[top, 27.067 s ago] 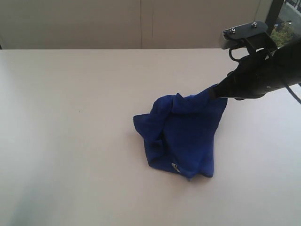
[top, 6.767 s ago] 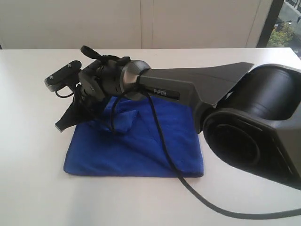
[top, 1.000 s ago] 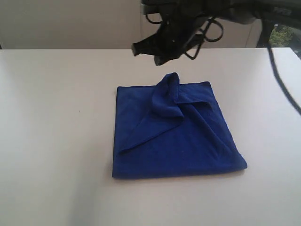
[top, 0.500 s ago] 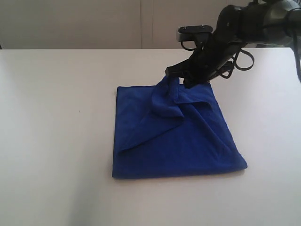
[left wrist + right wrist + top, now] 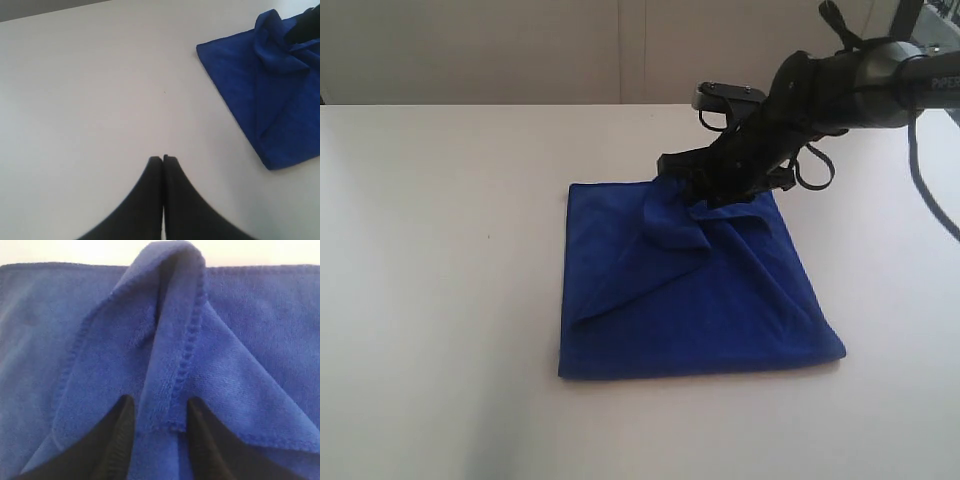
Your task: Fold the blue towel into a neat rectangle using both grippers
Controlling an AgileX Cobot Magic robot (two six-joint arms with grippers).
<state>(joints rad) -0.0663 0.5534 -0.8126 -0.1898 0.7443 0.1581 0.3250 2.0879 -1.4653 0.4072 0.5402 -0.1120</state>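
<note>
A flat lower layer can be seen beyond the towel's slanting edge (image 5: pixel 642 288), so the blue towel's upper layer (image 5: pixel 700 307) will come away from it when I raise the towel's loose corner.
The blue towel (image 5: pixel 700 300) lies folded as a rough square on the white table (image 5: pixel 440 250). A loose corner stands up in a raised fold (image 5: pixel 672 210) near its far edge. My right gripper (image 5: pixel 695 185) is down at that fold. In the right wrist view its black fingers (image 5: pixel 117 440) stand apart on either side of the fold's hemmed tip (image 5: pixel 165 410), so the right gripper (image 5: pixel 160 402) is open. My left gripper (image 5: pixel 163 158) is shut and empty, hovering over bare table well away from the towel (image 5: pixel 265 100). The left gripper is out of the exterior view.
A pale wall (image 5: pixel 520 50) runs behind the table's far edge. The right arm (image 5: pixel 860 85) and its black cable (image 5: pixel 930 190) reach in from the upper right.
The right gripper came down and moved left, then settled with its fingers around the raised fold. The towel was bunched up and partly lifted, and now lies spread out wider.
</note>
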